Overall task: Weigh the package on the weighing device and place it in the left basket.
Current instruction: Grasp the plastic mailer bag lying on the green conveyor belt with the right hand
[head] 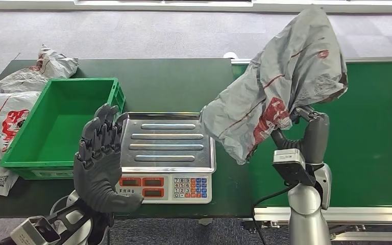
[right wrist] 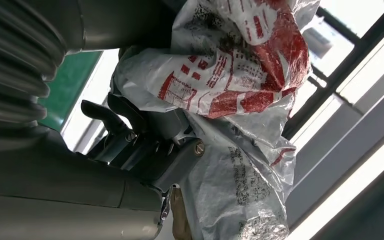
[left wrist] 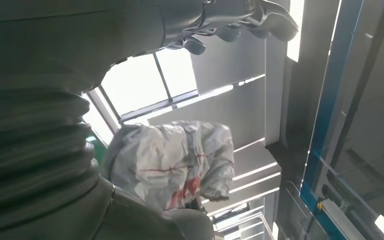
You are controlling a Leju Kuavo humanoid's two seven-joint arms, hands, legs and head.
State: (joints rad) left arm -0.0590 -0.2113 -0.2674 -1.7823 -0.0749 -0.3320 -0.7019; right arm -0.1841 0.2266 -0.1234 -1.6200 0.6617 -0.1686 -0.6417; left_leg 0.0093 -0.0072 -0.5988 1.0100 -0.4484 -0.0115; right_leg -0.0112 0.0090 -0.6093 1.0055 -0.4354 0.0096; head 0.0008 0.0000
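The grey package (head: 280, 87) has deep creases (head: 266, 88) where it bends, so I expect its loose end to hang down into the green basket when I carry it over.
My right hand (head: 306, 135) holds a crumpled grey package with red print (head: 280, 81) up in the air, right of the scale and over the seam between table and conveyor. The right wrist view has the package (right wrist: 235, 85) draped over my dark fingers (right wrist: 145, 135). The scale (head: 167, 153) has a ribbed steel pan and a keypad front and stands at the table's middle. My left hand (head: 101, 163) is raised, fingers spread, holding nothing, between the scale and the green basket (head: 61, 127). In the left wrist view the package (left wrist: 172, 160) hangs against the ceiling.
Several other grey packages (head: 35, 71) lie on the dark table (head: 173, 81) left of and behind the basket. A green conveyor belt (head: 377, 132) runs on the right. Grey floor lies beyond.
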